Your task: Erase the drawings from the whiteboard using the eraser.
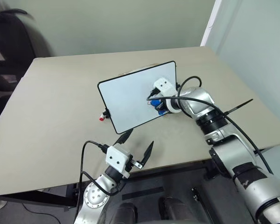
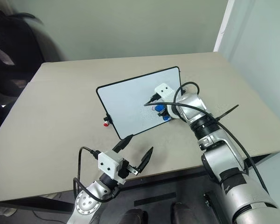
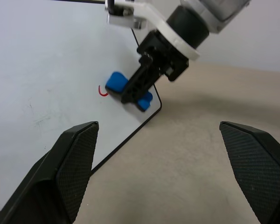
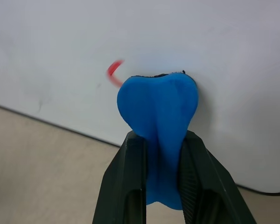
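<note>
I can see the red curl (image 4: 114,73) beside the eraser's end, so I should sweep the eraser back over that curl toward the whiteboard's middle with my right gripper.
The whiteboard (image 1: 130,95) lies tilted in the middle of the tan table, black-framed. A small red curl, what shows of the drawings (image 4: 114,73), sits near the board's near right corner. My right gripper (image 1: 157,103) is shut on the blue eraser (image 4: 161,112), whose end presses on the board right beside the red mark. The same eraser (image 3: 115,82) and red mark (image 3: 101,91) appear past my left gripper's fingers. My left gripper (image 1: 137,146) hovers open over the table's near edge, in front of the board, holding nothing.
A red-tipped cap (image 1: 102,117) lies against the board's left edge. The tan table (image 1: 51,112) has bare surface all around the board. A dark chair (image 1: 7,51) stands off the far left corner, a wall to the right.
</note>
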